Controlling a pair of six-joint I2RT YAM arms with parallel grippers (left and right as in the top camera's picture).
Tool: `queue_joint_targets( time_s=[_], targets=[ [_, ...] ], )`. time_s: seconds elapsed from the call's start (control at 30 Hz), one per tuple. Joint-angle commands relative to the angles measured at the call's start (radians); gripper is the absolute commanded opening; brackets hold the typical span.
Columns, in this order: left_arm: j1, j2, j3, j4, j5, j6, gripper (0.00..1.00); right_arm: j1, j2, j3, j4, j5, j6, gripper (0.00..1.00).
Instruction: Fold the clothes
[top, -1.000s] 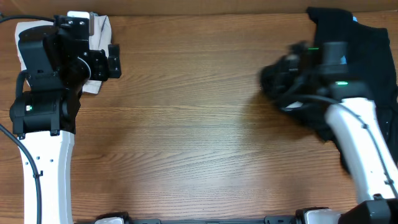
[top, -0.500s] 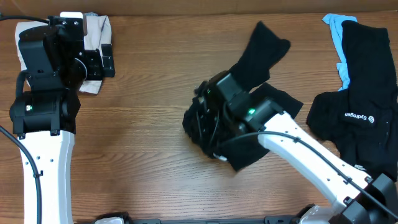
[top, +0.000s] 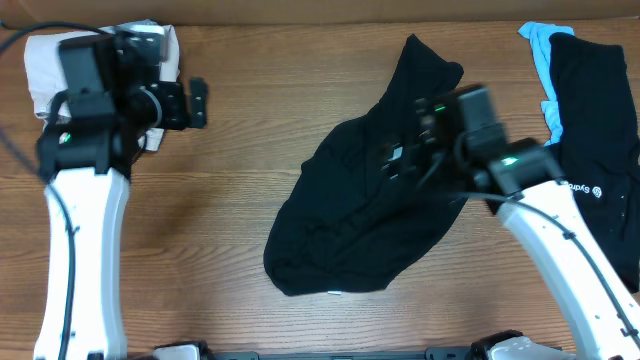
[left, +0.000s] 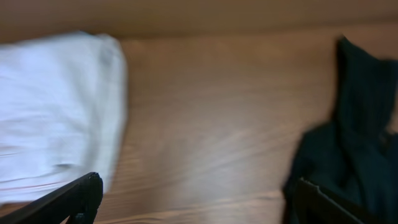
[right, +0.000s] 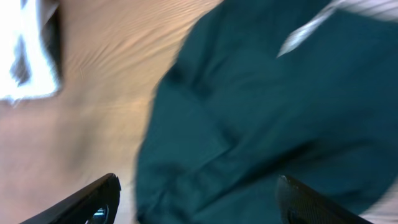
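Note:
I can see that the black T-shirt's side (top: 308, 180) facing the pale folded garment is bunched inward, so next my left gripper grabs its upper edge (top: 328, 147) and pulls it open before folding.
A plain black T-shirt (top: 350, 220) lies crumpled and partly spread across the middle of the table, one end reaching toward the far edge. My right gripper (top: 395, 160) hovers over its upper right part. In the right wrist view that gripper (right: 199, 199) is open, its fingertips (right: 99, 199) wide apart above the dark cloth (right: 280, 112), holding nothing. A second black shirt with white logo text (top: 590, 150) lies at the right edge, over a light-blue piece (top: 540, 40). My left gripper (top: 195, 103) is open at the far left, its jaws (left: 196, 199) spread over bare wood.
A pale folded garment (top: 45, 60) lies at the far left corner, partly under the left arm; in the left wrist view it (left: 56, 112) fills the left side. The wooden table (top: 240, 180) shows between the left gripper and the black T-shirt.
The right gripper has opened and let go of the black T-shirt, which now lies spread in the middle. The right arm has drawn back to the right. The left arm has shifted slightly right.

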Motion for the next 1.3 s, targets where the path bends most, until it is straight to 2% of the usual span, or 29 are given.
queue_joint_targets(
  time_s=[0.0,0.23,0.43,0.63,0.87,1.0,1.13,1.27],
  targets=[
    [-0.082,0.109,0.02,-0.006,0.151,0.073,0.98,-0.088,0.03,0.018,0.0,0.111,-0.056,0.84],
    [-0.327,0.282,0.02,-0.006,0.156,0.259,0.97,-0.23,0.095,0.016,-0.008,0.111,-0.081,0.84],
    [-0.518,0.385,0.02,-0.021,0.027,0.277,0.91,-0.322,0.109,0.015,-0.016,0.11,-0.102,0.84],
    [-0.632,0.411,0.02,-0.044,-0.116,0.276,0.83,-0.394,0.109,0.014,-0.039,0.103,-0.132,0.85],
    [-0.666,0.471,0.017,-0.011,-0.285,0.235,0.79,-0.415,0.109,0.014,-0.046,0.103,-0.132,0.85],
    [-0.611,0.499,0.017,0.033,-0.285,0.165,0.84,-0.415,0.109,0.012,-0.046,0.103,-0.133,0.85],
    [-0.568,0.499,0.017,0.074,-0.283,0.153,0.89,-0.415,0.109,0.008,-0.045,0.103,-0.132,0.85],
    [-0.547,0.509,0.017,0.108,-0.216,0.188,0.86,-0.415,0.109,0.008,-0.045,0.103,-0.132,0.85]
  ],
)
